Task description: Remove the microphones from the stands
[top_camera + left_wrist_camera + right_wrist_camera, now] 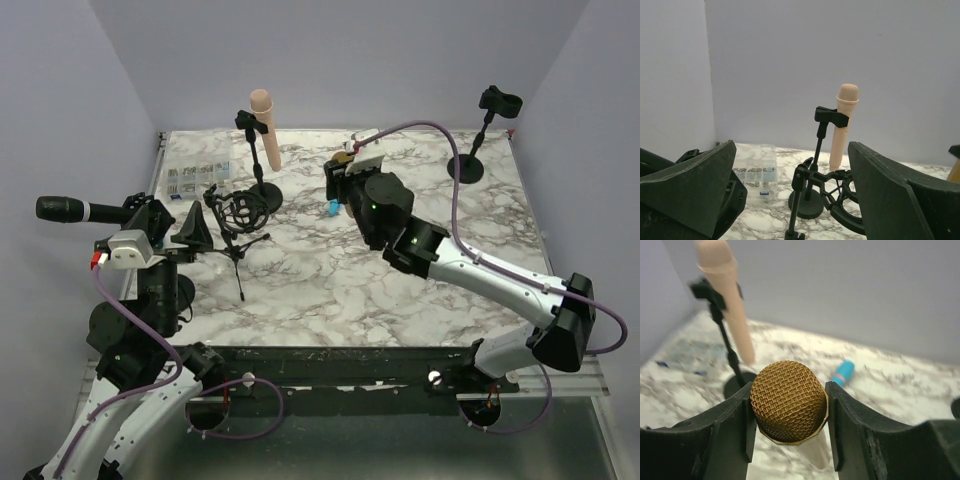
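The gold microphone (pixel 789 402) hangs free of every stand and marble (pixel 877 387) beside the blue piece is open, so my right gripper should keep lowering it until it sits there.
My right gripper (pixel 345 165) is shut on a microphone with a gold mesh head (pixel 788 399) and a gold body, and holds it above the back middle of the marble table (pixel 330 280). An empty black stand (pixel 484 130) is at the back right. A beige microphone (pixel 265 128) sits upright in the clip of a round-base stand (pixel 262 195); it also shows in the left wrist view (pixel 842 125). My left gripper (pixel 193 228) is open and empty, facing a tripod stand with an empty shock mount (pixel 840 192).
A black microphone (pixel 62 210) juts out at the far left, beside my left arm. A clear parts box (pixel 200 178) lies at the back left. A blue microphone (pixel 333 208) lies on the table below my right gripper. The walls are close around.
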Available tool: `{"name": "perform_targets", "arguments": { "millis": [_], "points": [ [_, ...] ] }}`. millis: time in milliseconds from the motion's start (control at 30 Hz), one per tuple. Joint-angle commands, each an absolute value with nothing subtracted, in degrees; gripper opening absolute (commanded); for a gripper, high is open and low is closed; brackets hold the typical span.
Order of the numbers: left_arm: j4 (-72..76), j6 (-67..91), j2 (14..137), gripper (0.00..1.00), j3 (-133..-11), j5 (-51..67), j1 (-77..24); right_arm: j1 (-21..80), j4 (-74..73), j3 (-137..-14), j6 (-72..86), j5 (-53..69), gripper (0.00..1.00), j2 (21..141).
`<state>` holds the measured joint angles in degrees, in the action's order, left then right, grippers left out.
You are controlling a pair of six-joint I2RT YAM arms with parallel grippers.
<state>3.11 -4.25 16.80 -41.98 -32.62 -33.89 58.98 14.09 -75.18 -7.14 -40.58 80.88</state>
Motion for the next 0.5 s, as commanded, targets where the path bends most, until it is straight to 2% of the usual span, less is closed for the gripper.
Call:
{"name": "perform_targets", "arguments": {
  "millis": [0,167,467],
  "points": [
    [2.51,-3.82,17.57,0.97,-42.37,-32.16,-34.17,49.0,-2.24,-73.15,11.53,-33.71,0.01,82.53],
    [2.39,-3.69,17.63,0.97,-42.57,-31.94,-34.28,36.09,-11.09,-74.59,21.66,-14.79,0.01,87.36],
    [2.41,-3.74,17.31,0.97,-42.45,-32.08,-34.36,23.51,-17.34,-83.67,30.31,10.66,0.01,102.28]
  ]
}}
